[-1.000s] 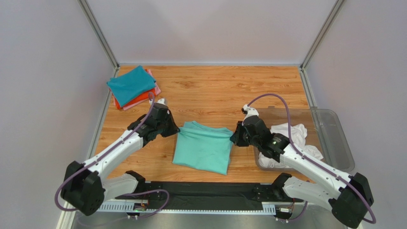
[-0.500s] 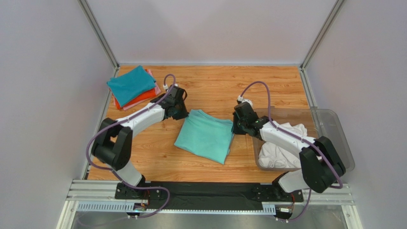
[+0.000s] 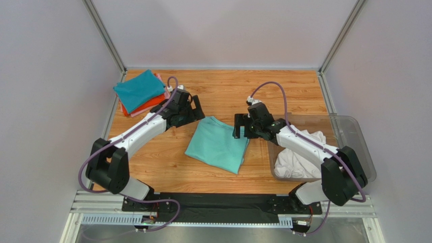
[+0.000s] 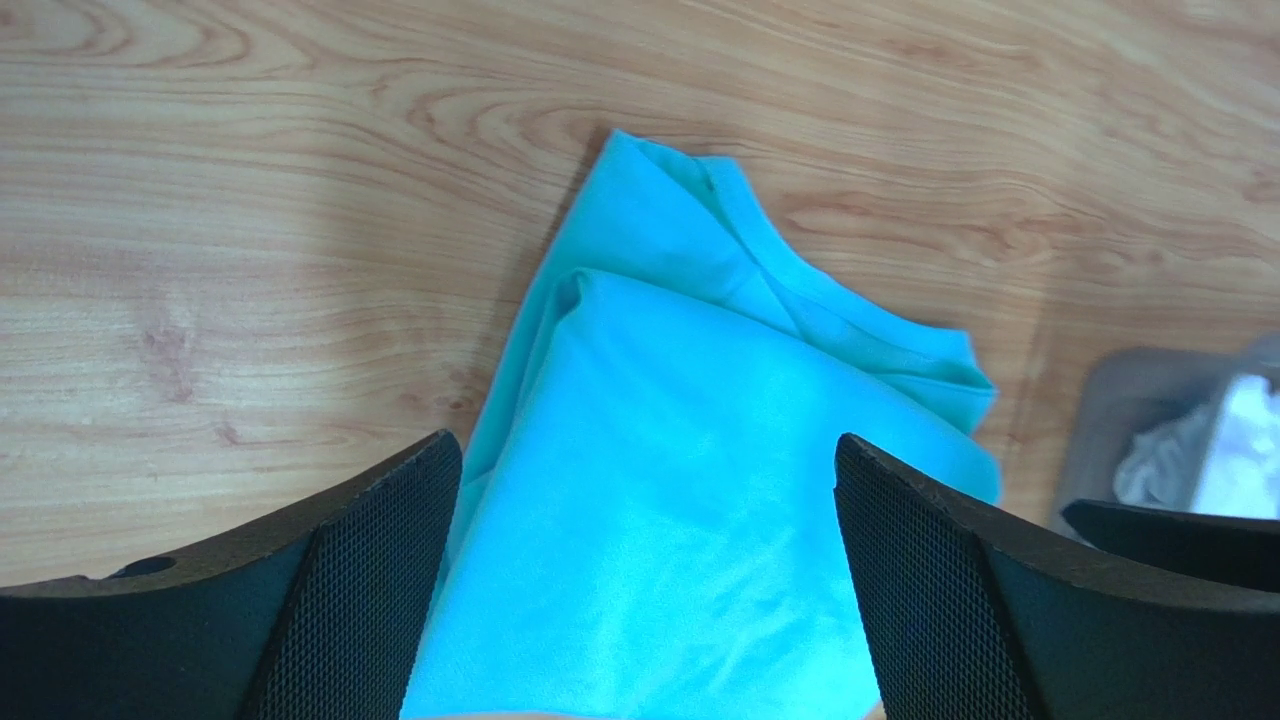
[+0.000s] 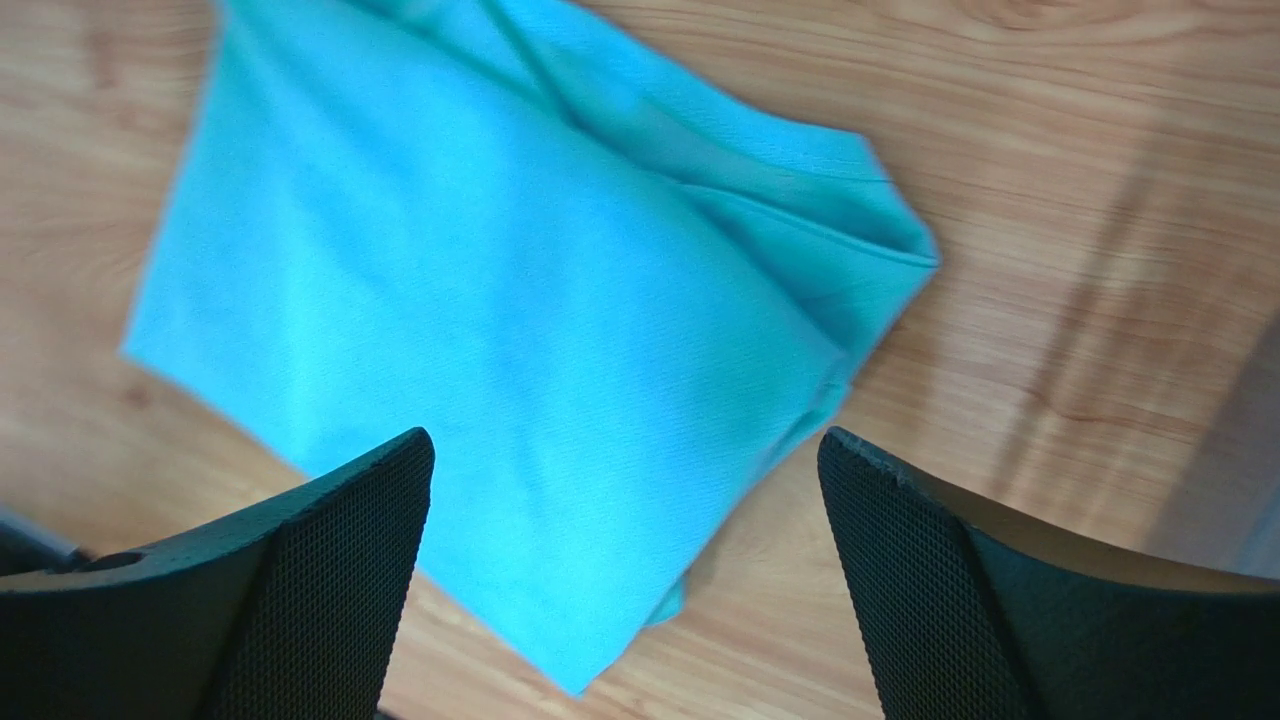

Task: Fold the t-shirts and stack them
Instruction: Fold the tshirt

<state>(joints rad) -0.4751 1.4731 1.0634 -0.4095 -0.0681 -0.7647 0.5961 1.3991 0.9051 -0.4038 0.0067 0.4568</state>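
The folded mint-green t-shirt (image 3: 217,145) is lying crooked below my grippers. Next, I turn it straight before my left gripper takes its side edge (image 3: 194,137) for the stack.
A mint-green t-shirt (image 3: 218,145) lies folded and skewed on the wooden table, between the two arms. My left gripper (image 3: 196,112) hovers open at its far-left corner, and in the left wrist view the shirt (image 4: 706,510) lies flat below the wide-apart fingers (image 4: 643,450). My right gripper (image 3: 237,127) stands open at the far-right edge; the right wrist view shows the shirt (image 5: 511,300) beneath the spread jaws (image 5: 624,438), not gripped. A folded stack sits back left: teal-blue t-shirt (image 3: 138,90) on top, orange-red (image 3: 148,105) and pink (image 3: 161,80) edges under it.
A clear plastic bin (image 3: 357,139) stands at the right with crumpled white t-shirts (image 3: 304,152) in it, close behind my right forearm. Side walls border the table on the left and right.
Both grippers carried the mint-green shirt's sides away from the arm bases, then opened and let go. The shirt now lies farther back and turned a little.
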